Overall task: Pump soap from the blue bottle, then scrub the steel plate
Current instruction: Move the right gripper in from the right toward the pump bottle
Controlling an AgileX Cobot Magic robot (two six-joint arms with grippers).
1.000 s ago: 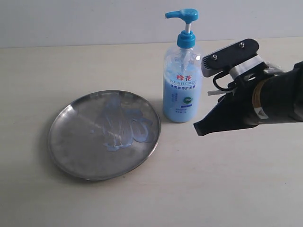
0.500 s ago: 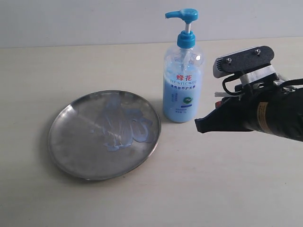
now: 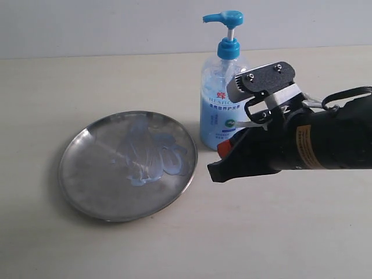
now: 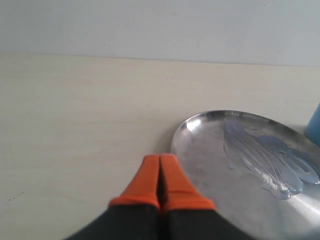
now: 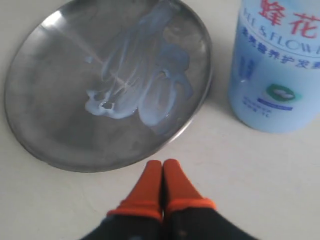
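Note:
The steel plate's rim (image 3: pixel 189 179) beside the blue bottle faces my shut right gripper, so next I back off, open and grip the bottle by its upper body (image 3: pixel 216 74).
The steel plate (image 3: pixel 93 174) lies on the table at left, with pale blue soap (image 3: pixel 154 154) smeared across its right half. Just right of it stands the blue bottle (image 3: pixel 224 87), upright, pump head raised. My right gripper (image 3: pixel 214 172) is shut and empty, its tip low over the table just off the plate's right rim, the arm crossing in front of the bottle's lower right. The right wrist view shows the shut gripper (image 5: pixel 162 165) short of the plate (image 5: pixel 50 110), the soap (image 5: pixel 145 85) and the bottle (image 5: pixel 275 75). My left gripper (image 4: pixel 160 159) is shut and empty beside the plate (image 4: pixel 210 165).
The pale wooden table (image 3: pixel 70 81) runs back to a plain light wall (image 3: pixel 87 23). A sliver of the bottle (image 4: pixel 315 127) shows at the edge of the left wrist view. Nothing else stands on the table.
My right gripper has moved left and a little down, from beside the bottle to in front of it, ending near the plate's right rim. Plate and bottle have not moved.

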